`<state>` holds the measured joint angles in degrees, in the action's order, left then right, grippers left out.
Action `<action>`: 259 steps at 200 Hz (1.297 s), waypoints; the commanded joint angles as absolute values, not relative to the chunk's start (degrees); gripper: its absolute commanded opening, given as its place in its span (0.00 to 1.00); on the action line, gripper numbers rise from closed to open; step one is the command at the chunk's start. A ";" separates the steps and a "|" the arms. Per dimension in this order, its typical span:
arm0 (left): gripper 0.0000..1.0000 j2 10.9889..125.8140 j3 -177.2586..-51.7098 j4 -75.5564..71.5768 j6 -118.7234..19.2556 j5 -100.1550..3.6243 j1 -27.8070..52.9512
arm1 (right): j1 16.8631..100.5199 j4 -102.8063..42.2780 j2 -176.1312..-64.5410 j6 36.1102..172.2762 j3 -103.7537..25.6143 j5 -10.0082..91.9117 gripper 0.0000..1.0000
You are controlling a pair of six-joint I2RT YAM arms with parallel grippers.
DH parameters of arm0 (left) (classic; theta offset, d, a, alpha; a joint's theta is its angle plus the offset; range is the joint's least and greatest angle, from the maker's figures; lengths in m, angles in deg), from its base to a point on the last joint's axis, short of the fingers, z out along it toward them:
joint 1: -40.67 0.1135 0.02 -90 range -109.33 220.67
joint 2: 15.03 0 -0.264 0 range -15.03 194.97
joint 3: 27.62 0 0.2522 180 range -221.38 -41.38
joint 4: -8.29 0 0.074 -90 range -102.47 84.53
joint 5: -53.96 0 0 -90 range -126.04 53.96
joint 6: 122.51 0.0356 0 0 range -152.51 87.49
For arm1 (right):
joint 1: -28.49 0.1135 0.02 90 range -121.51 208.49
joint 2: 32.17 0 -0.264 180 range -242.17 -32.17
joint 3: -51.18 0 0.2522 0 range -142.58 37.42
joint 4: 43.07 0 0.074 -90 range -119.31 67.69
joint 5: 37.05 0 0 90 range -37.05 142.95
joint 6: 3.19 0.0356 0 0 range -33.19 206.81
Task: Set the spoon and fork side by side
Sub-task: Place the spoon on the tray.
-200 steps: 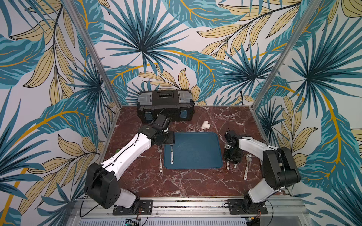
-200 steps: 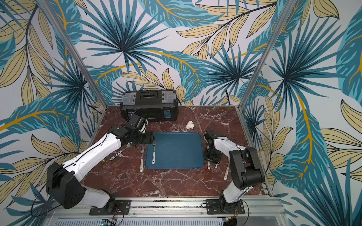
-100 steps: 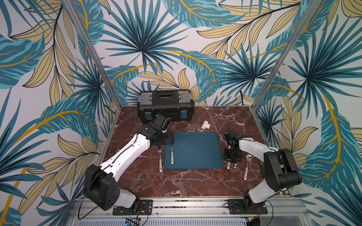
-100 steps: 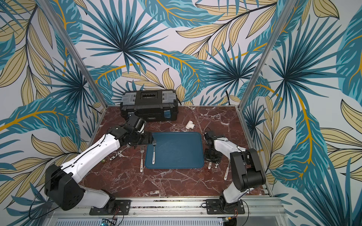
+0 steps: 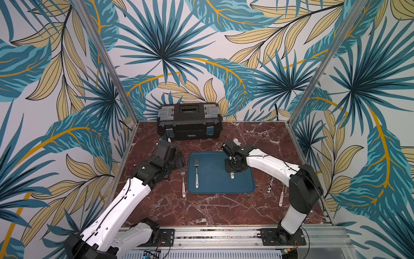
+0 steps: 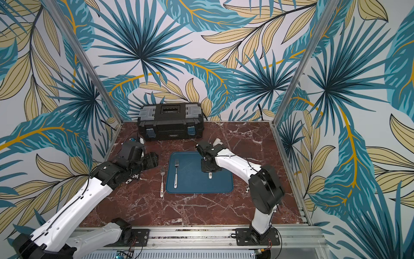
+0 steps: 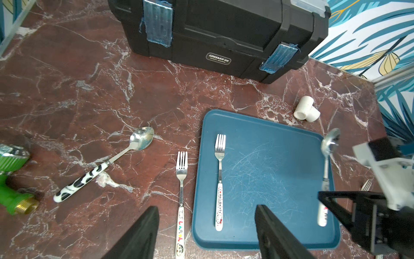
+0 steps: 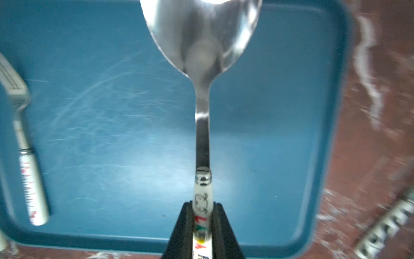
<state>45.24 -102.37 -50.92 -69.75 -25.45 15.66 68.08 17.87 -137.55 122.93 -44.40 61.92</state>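
The spoon [image 7: 326, 172] is parallel to the Hello Kitty fork, so my right gripper should keep moving across the open tray and let go of the spoon [image 5: 204, 180] close beside the fork's handle.
A blue tray [image 5: 220, 187] lies mid-table. On its left part rests a fork [image 5: 196, 172] with a white Hello Kitty handle, also clear in the left wrist view [image 7: 219, 179]. My right gripper [image 5: 233, 167] hovers over the tray's right part, shut on the white printed handle of a spoon [image 8: 202, 139]. The spoon's bowl points toward the back, parallel to the fork and well apart from it. My left gripper [image 5: 180, 160] stands open and empty over the table just left of the tray; its fingers [image 7: 143, 233] frame the fork's handle from above.
A second fork [image 5: 183, 182] lies on the marble just left of the tray. A cow-patterned spoon [image 7: 103, 166] and a green fitting [image 7: 11, 179] lie farther left. The black toolbox [image 5: 189, 121] and a white pipe tee [image 7: 307, 109] stand behind. More cutlery [image 5: 281, 195] lies right.
My right gripper closed on the spoon at the tray's right side and carried it left, over the tray. The left arm drew back slightly to the left.
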 commanded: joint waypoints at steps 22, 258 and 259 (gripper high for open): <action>0.72 43.23 -100.88 -54.81 -72.63 -23.96 16.35 | 74.18 17.98 -149.34 130.91 -55.36 56.82 0.00; 0.73 43.70 -100.08 -53.98 -72.90 -25.31 16.50 | 77.67 20.37 -159.34 136.53 -62.16 51.29 0.00; 0.73 43.74 -100.09 -54.07 -72.88 -25.31 16.50 | 77.69 20.36 -159.35 136.54 -62.16 51.29 0.00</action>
<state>43.49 -101.63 -54.55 -72.98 -24.92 16.14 77.46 19.44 -158.30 135.78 -63.07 52.15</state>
